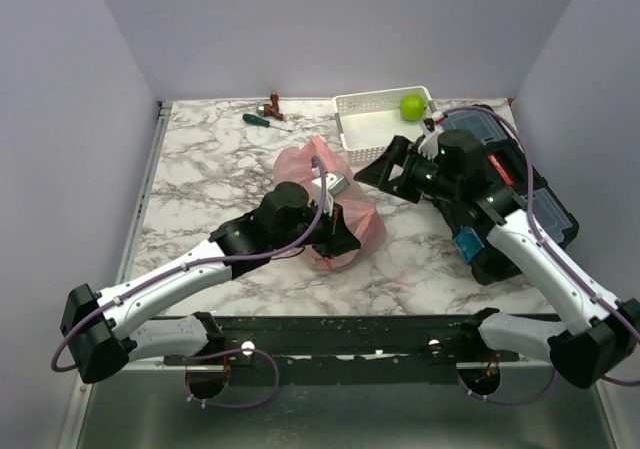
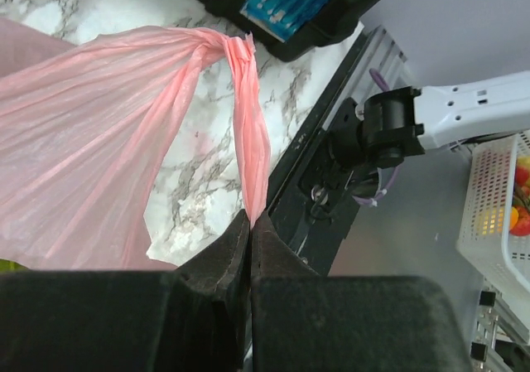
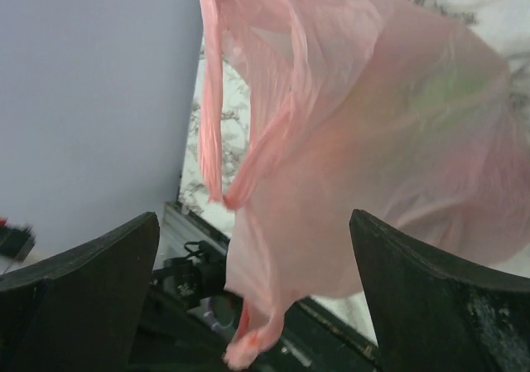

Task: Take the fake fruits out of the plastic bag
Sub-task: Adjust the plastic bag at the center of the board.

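The pink plastic bag [image 1: 368,231] will open wide and pull tight when the robot draws the bag's sides apart, because loose folds [image 1: 298,159] gather the bag's film together.
The pink plastic bag [image 1: 310,164] stands bunched at the table's middle. My left gripper [image 1: 338,231] is shut on one twisted handle [image 2: 248,140] of it, the strip pinched at the tips [image 2: 250,223]. To the bag's right, my right gripper [image 1: 375,172] is open. In the right wrist view the bag [image 3: 373,140] and a loose handle hang between its spread fingers [image 3: 91,264] without being pinched. A faint green shape [image 3: 451,86] shows through the film. One fake fruit, a green apple [image 1: 412,106], lies in the white basket [image 1: 365,134].
A green-handled screwdriver [image 1: 265,121] lies at the back, left of the basket. A black toolbox [image 1: 535,204] fills the right side under my right arm. Off the table's near edge a second white basket [image 2: 497,214] holds coloured items.
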